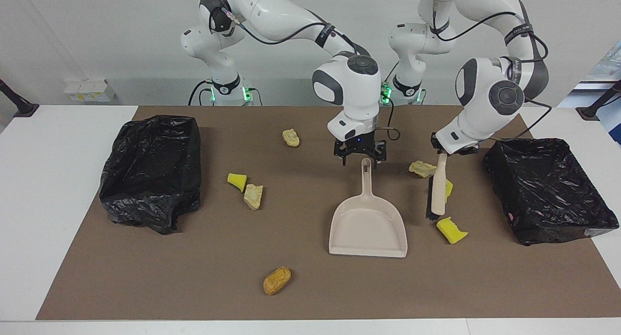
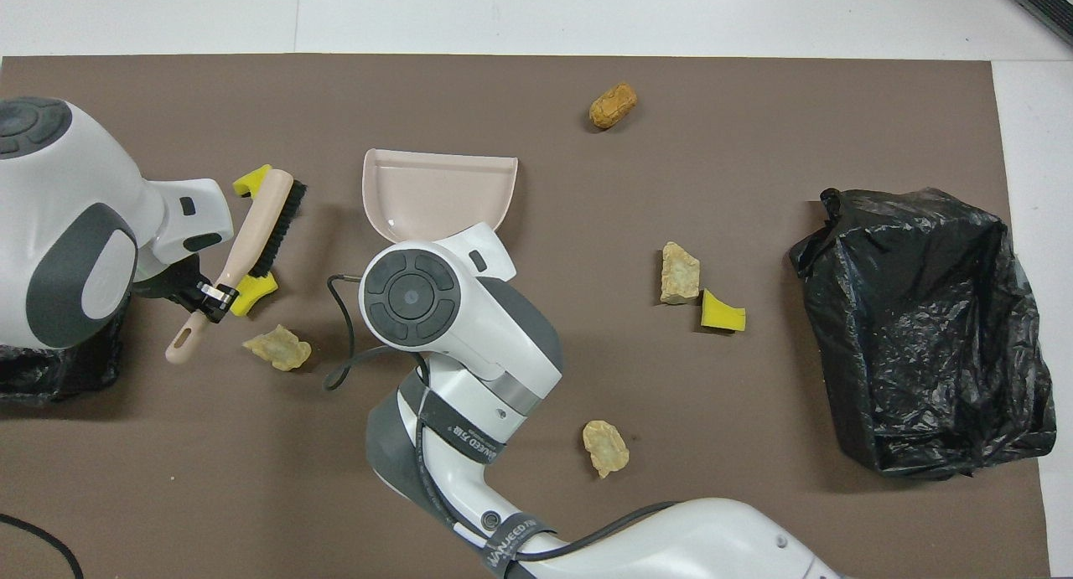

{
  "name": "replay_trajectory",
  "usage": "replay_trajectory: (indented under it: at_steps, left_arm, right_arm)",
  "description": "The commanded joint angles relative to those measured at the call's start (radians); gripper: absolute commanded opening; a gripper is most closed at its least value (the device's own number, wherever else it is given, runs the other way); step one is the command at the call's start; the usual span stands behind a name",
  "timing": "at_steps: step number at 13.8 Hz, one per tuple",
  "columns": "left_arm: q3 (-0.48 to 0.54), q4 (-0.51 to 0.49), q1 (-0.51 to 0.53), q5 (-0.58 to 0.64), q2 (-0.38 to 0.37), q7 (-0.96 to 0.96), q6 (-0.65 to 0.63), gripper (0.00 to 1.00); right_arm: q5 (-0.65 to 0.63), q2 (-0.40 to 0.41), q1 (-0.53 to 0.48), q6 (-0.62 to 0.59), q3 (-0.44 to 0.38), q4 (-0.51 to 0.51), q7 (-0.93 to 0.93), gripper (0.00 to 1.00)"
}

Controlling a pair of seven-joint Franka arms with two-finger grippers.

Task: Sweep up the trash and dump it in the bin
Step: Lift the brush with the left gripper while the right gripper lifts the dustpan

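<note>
The dustpan's opening (image 1: 367, 252) points away from the yellow scraps, so I need to move the brush back behind them (image 1: 472, 186) with my left gripper while my right gripper turns the dustpan's opening to face them.
The beige dustpan (image 1: 367, 223) lies flat mid-mat, its handle pointing toward the robots; in the overhead view (image 2: 440, 189) the right arm covers the handle. My right gripper (image 1: 360, 160) is open, low over the handle's end. My left gripper (image 1: 450, 151) (image 2: 209, 298) is shut on the handle of the beige brush (image 1: 438, 192) (image 2: 266, 219), which hangs tilted between two yellow scraps (image 1: 451, 230) (image 1: 449, 187). A tan lump (image 1: 422, 168) lies beside the brush. More trash lies toward the right arm's end: a yellow scrap (image 1: 236, 181), tan lumps (image 1: 253, 196) (image 1: 291, 137) and an orange-brown lump (image 1: 277, 280).
Two bins lined with black bags stand on the brown mat, one at the right arm's end (image 1: 150, 170) (image 2: 922, 328), one at the left arm's end (image 1: 548, 189). White table (image 1: 58, 180) surrounds the mat.
</note>
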Motion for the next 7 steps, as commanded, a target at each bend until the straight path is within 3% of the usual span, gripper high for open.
replay_trajectory:
  at_steps: [1, 3, 5, 7]
  left_arm:
    - [-0.010, 0.045, 0.025, 0.079, 0.043, 0.130, 0.107, 0.00]
    - [-0.010, 0.057, 0.076, 0.090, 0.070, 0.179, 0.200, 0.00]
    - [-0.010, 0.134, 0.105, 0.124, 0.145, 0.232, 0.237, 0.00]
    - [-0.010, 0.174, 0.143, 0.162, 0.194, 0.268, 0.282, 0.00]
  right_arm:
    - [-0.045, 0.070, 0.024, 0.038, -0.006, 0.046, 0.015, 1.00]
    - [-0.078, 0.092, 0.033, 0.045, -0.001, 0.041, 0.013, 1.00]
    - [-0.088, 0.095, 0.037, 0.032, -0.001, 0.039, 0.012, 0.91]
    - [-0.088, 0.094, 0.044, 0.030, -0.006, 0.044, 0.007, 0.90]
